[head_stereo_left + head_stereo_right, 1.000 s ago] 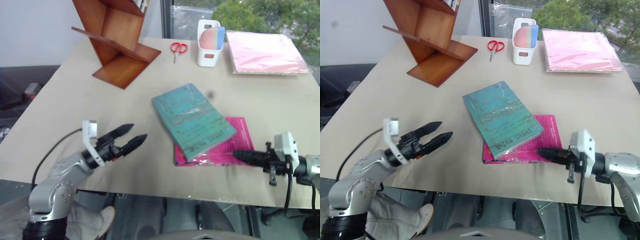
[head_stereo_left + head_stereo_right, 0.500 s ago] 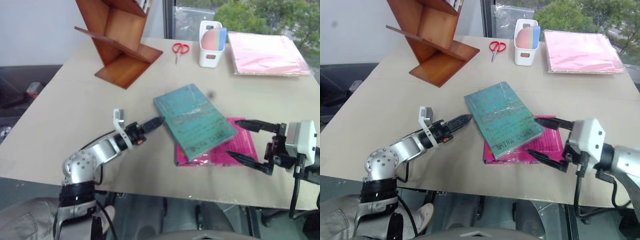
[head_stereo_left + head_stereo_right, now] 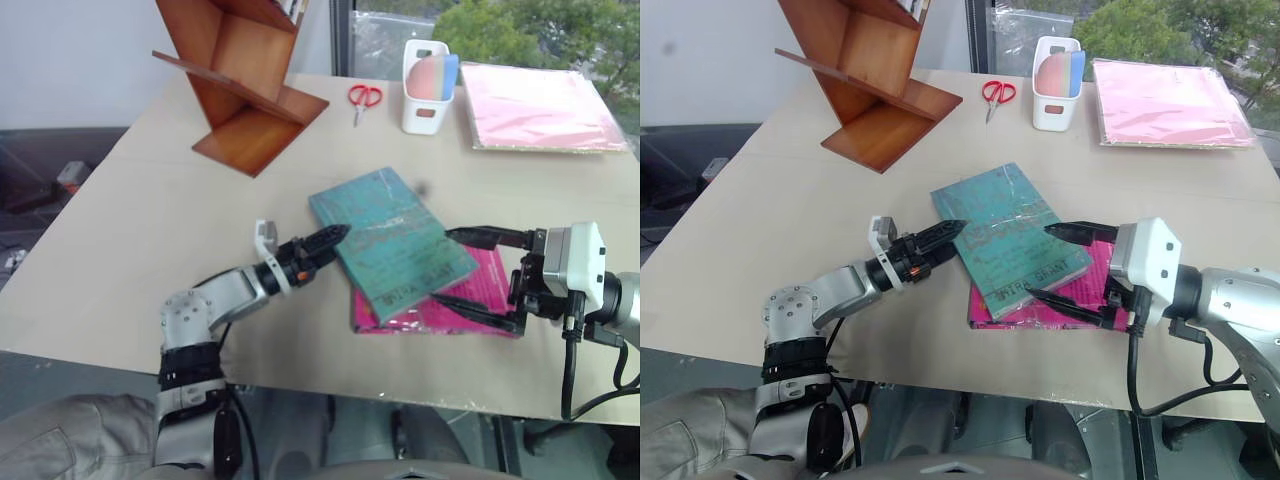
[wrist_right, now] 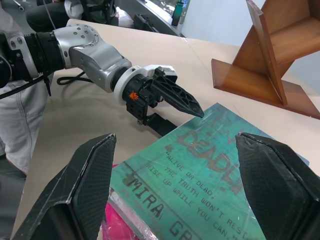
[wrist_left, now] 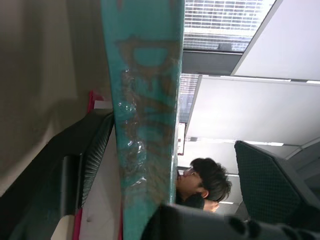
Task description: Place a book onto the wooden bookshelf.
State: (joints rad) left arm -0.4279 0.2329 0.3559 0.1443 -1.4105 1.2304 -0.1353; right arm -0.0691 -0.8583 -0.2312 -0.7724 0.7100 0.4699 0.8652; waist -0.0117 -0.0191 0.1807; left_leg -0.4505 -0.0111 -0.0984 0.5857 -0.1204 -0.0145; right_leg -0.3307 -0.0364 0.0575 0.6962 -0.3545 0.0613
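Note:
The robot's right gripper is at the teal book's corner [image 3: 468, 264] away from the wooden bookshelf, so the left gripper should grip the overhanging edge [image 3: 349, 262] and bring the book over.
The teal book [image 3: 390, 240] lies flat mid-table, partly over a pink book [image 3: 478, 300]. My left gripper [image 3: 332, 238] is open at the teal book's left edge, lying level, and the wrist view shows that edge [image 5: 145, 125] running between its two fingers [image 5: 92, 160]. My right gripper [image 3: 470, 270] is wide open at the book's near right corner, one finger above the right edge and one low over the pink book. The wooden bookshelf [image 3: 245, 90] stands at the far left of the table, well apart from both grippers.
Red scissors [image 3: 361, 97], a white holder [image 3: 428, 85] and a stack of pink sheets [image 3: 540, 105] line the far edge. The table's front edge [image 3: 330, 375] runs below the right arm, and the left arm reaches across it. A person [image 5: 205, 180] sits in the background of the left wrist view.
My left gripper moved right to the teal book and rolled, so its fingers now straddle the book's edge. My right gripper opened wide, rose and came left to the book's corner.

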